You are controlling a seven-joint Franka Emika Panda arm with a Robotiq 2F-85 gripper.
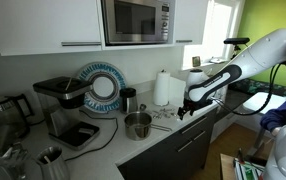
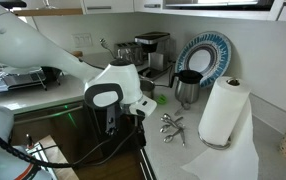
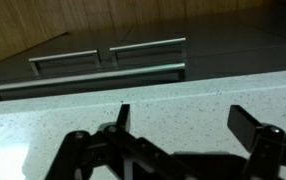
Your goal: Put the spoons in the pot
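Observation:
My gripper is hanging by the counter's front edge (image 3: pixel 173 93), away from the spoons. Next, I move outward over the heap of spoons (image 2: pixel 171 126) and go down from above.
Several thin silvery spoons (image 2: pixel 171 125) lie in a loose heap on the pale counter, between the paper towel roll and the shiny steel pot (image 2: pixel 188 90). In the exterior view from the opposite side the pot (image 1: pixel 138 125) stands left of the spoons (image 1: pixel 164 112). My gripper (image 1: pixel 183 112) hangs near the counter's front edge, off to the side of the spoons and apart from them; it also shows in an exterior view (image 2: pixel 115 122). In the wrist view the gripper (image 3: pixel 178 125) is open and empty over bare speckled counter. Spoons and pot are out of the wrist view.
A paper towel roll (image 1: pixel 164 88) stands behind the spoons. A steel carafe (image 1: pixel 129 100), a blue-rimmed plate (image 1: pixel 101 85) and a black coffee machine (image 1: pixel 61 105) stand at the back. Dark drawer fronts (image 3: pixel 133 60) lie below the counter edge.

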